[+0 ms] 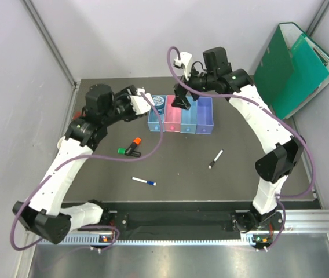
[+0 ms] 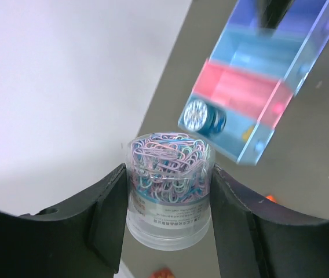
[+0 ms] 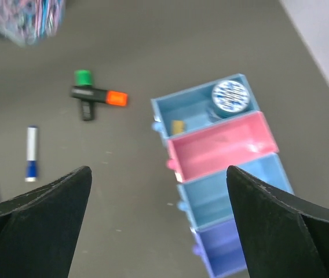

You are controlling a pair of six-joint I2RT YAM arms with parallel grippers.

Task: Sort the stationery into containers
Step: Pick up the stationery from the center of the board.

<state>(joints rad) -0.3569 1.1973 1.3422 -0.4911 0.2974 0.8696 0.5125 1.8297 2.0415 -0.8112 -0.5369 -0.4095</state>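
The jar in my left gripper is outside the fingers of my right gripper. My right gripper should move back first, then line up around the jar's clip-filled end.
My left gripper is shut on a clear jar of coloured paper clips and holds it above the table, left of the bins. Four joined bins stand in a row: light blue, pink, light blue, purple-blue. A blue tape roll and a tan eraser lie in the left light blue bin. My right gripper is open and empty, above the bins. The orange-and-black highlighter, green highlighter, white pen with blue cap and black-and-white marker lie on the table.
Green folders lean against the wall at the back right. Grey walls close in the table at the back and left. The arm bases and a black rail run along the near edge.
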